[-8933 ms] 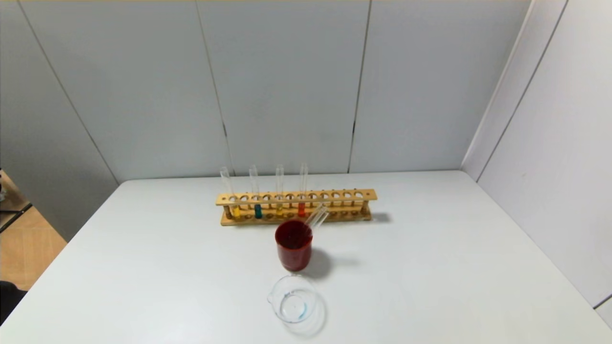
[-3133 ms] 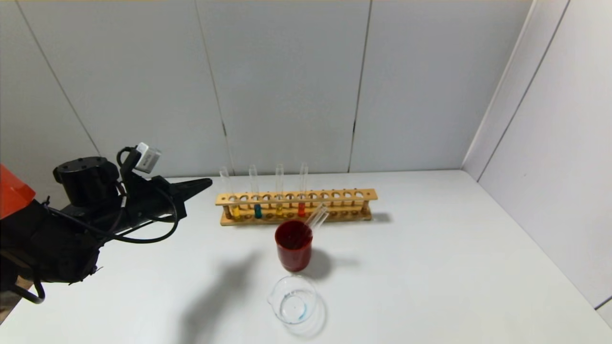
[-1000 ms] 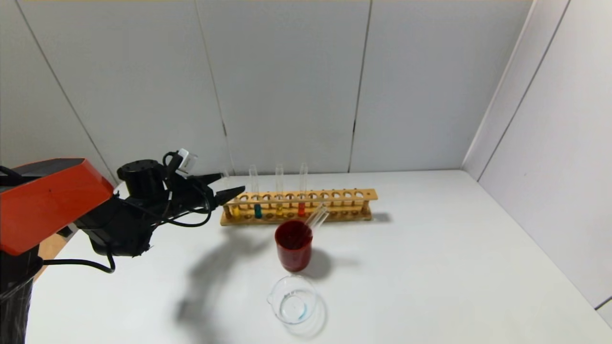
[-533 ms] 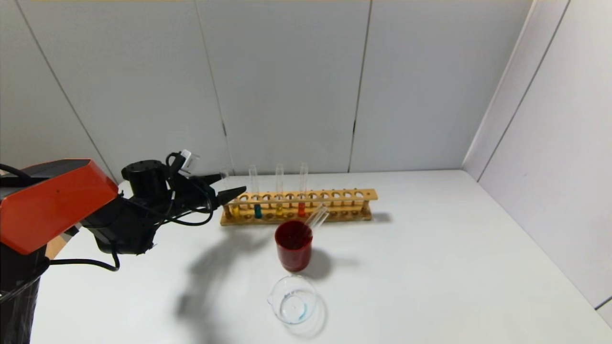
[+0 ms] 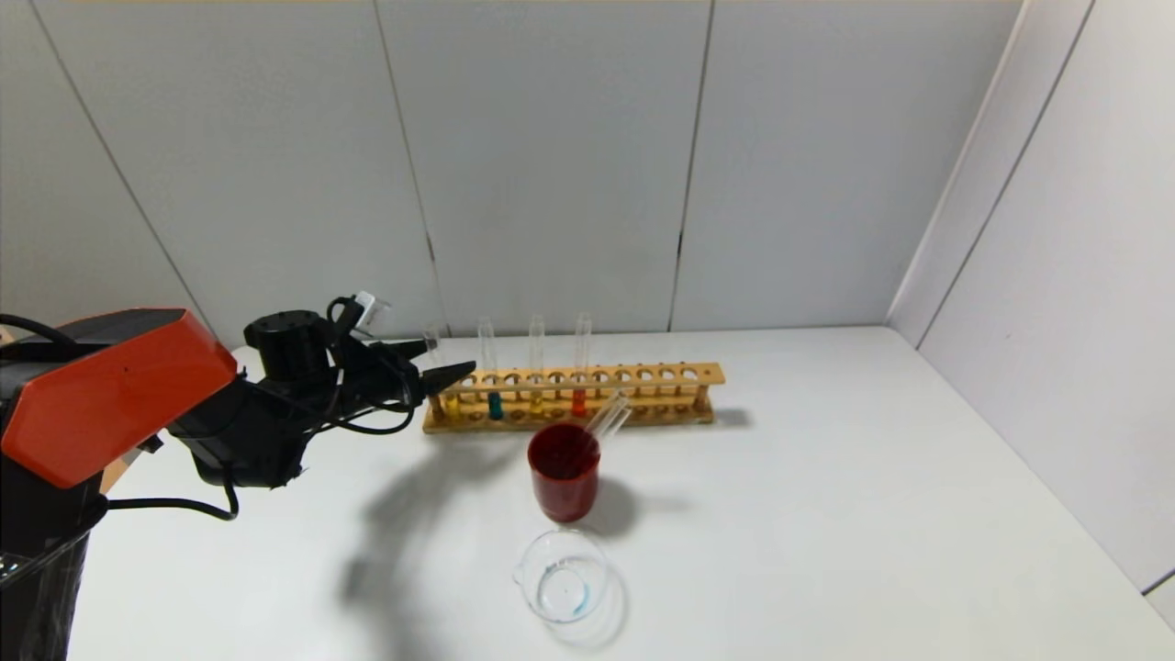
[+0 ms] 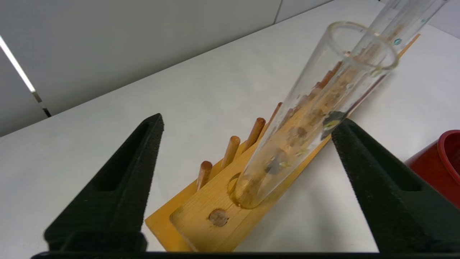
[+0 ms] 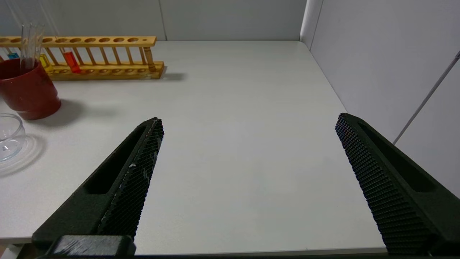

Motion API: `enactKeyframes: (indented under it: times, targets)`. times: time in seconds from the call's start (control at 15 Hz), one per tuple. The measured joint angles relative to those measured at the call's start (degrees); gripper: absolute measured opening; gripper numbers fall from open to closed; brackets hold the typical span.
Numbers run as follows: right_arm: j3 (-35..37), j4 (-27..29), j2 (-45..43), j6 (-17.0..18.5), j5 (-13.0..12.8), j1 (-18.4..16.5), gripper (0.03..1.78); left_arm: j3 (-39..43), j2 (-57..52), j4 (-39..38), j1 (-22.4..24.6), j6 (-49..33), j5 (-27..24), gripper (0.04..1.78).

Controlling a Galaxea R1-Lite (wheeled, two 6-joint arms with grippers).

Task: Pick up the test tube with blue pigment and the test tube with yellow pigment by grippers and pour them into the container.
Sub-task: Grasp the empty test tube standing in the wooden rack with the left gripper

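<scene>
The yellow tube (image 6: 308, 118) has a gap (image 6: 233, 183) beside it in its hole, so it will come free and leave the rack in place when the robot lifts.
The wooden rack (image 5: 643, 376) holds the test tube with yellow pigment (image 5: 453, 407) in its leftmost hole. The test tube with blue pigment (image 5: 495, 405) stands beside it. My left gripper (image 5: 444, 360) is open, one jaw on each side of the yellow tube's upper part. In the left wrist view the gripper (image 6: 248, 122) straddles this clear tube (image 6: 316, 104), which stands nearer one jaw; its tip is hidden in the rack (image 6: 215, 201). The container (image 5: 562, 578) sits near the front. My right gripper (image 7: 248, 120) is open and empty, out of the head view.
A duller amber tube (image 5: 536, 404) and an orange-red tube (image 5: 578, 402) stand further along the rack. A red cup (image 5: 564, 473) with empty tubes leaning in it stands between rack and beaker. The cup (image 7: 27, 90) and beaker (image 7: 9, 136) show in the right wrist view.
My left arm came in from the left and reached the rack's left end. In the last second it crept slightly further, its jaws staying open around the leftmost tube.
</scene>
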Motion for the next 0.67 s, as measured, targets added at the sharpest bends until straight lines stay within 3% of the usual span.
enactKeyframes:
  times: [0.13,0.53,0.67]
  targets:
    - [0.0,0.0,0.0,0.0,0.0,0.0,1.75,-0.2,0.1,0.0,0.0,0.0,0.0,1.37]
    - [0.0,0.0,0.0,0.0,0.0,0.0,1.75,-1.0,0.5,0.1,-0.7,0.0,0.0,0.39]
    - [0.0,0.0,0.0,0.0,0.0,0.0,1.75,-1.1,0.5,0.1,-0.7,-0.1,0.0,0.33]
